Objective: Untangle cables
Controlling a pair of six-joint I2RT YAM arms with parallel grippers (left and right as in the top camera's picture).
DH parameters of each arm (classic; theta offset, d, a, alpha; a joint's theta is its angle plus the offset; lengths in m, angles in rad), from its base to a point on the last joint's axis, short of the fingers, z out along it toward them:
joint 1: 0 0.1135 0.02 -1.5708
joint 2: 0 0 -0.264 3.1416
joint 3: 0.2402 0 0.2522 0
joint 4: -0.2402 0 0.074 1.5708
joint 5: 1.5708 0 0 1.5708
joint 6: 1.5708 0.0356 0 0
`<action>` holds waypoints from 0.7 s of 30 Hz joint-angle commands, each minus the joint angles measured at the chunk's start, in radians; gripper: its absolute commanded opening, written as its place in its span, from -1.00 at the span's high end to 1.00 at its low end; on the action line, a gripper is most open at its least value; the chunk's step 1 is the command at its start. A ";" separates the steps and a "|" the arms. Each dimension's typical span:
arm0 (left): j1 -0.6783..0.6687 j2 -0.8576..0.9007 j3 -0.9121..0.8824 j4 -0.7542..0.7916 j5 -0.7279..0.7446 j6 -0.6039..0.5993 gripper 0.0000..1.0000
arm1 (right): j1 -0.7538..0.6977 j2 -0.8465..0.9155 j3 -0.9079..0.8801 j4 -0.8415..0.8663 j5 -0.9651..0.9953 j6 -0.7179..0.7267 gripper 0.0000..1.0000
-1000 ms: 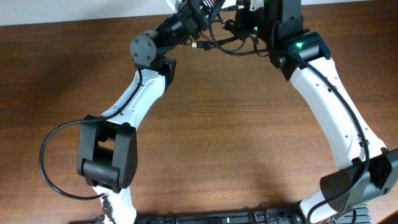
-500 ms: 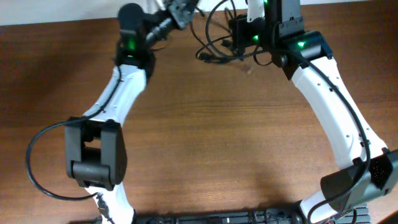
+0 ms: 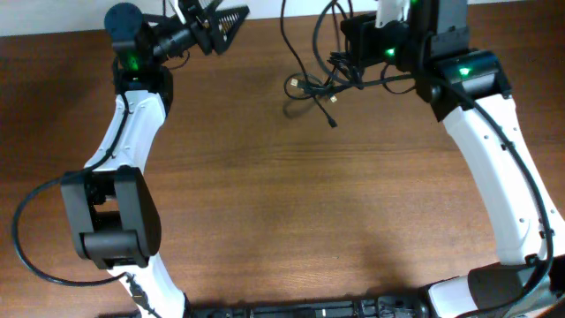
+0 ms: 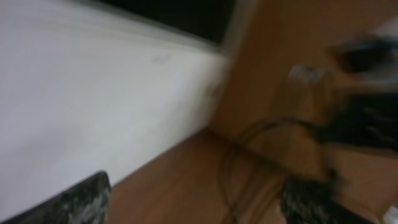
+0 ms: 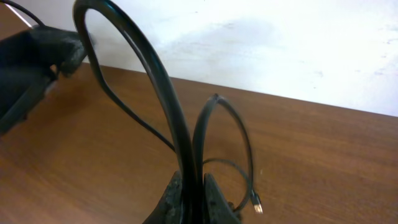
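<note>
The robot's left gripper should hold the tangle (image 3: 320,87) while the right gripper takes a strand of cable, because the right gripper pinches strands of cable together (image 5: 191,152) and the tangle hangs from it.
The cables (image 3: 320,78) are thin black cords tangled at the back of the table, with small plug ends trailing toward the front. My right gripper (image 3: 346,55) is shut on them. In the right wrist view its fingertips (image 5: 176,186) pinch two strands of the cables (image 5: 163,93), which arch upward in loops, and a small plug (image 5: 256,203) dangles to the right. My left gripper (image 3: 228,26) stands open at the back left, apart from the tangle and holding nothing. Its view is blurred, showing wide-spread fingertips (image 4: 74,202) and the cables (image 4: 239,155) some way ahead.
A white wall (image 5: 261,43) runs along the table's (image 3: 282,203) far edge, close behind both grippers. The left arm's white links (image 3: 132,132) and the right arm's white links (image 3: 494,150) flank the wooden table. Dark equipment (image 3: 309,311) lies along the front edge.
My left gripper has opened, let go of the cables and swung left, away from the tangle. The cables now hang from the right gripper alone, which has shifted slightly right.
</note>
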 commanded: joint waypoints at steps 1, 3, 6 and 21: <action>-0.034 -0.015 0.011 0.175 0.430 0.060 -0.74 | -0.031 -0.023 0.008 0.015 -0.149 -0.004 0.92; -0.068 -0.015 0.010 0.201 0.434 0.057 -0.89 | -0.031 -0.023 0.008 0.015 -0.195 -0.004 0.93; -0.121 -0.015 0.010 0.203 0.434 0.100 -1.00 | -0.031 -0.023 0.008 0.017 -0.254 -0.004 0.92; -0.245 -0.014 0.010 0.183 0.432 0.165 -0.17 | -0.029 -0.023 0.008 0.166 -0.497 0.040 0.92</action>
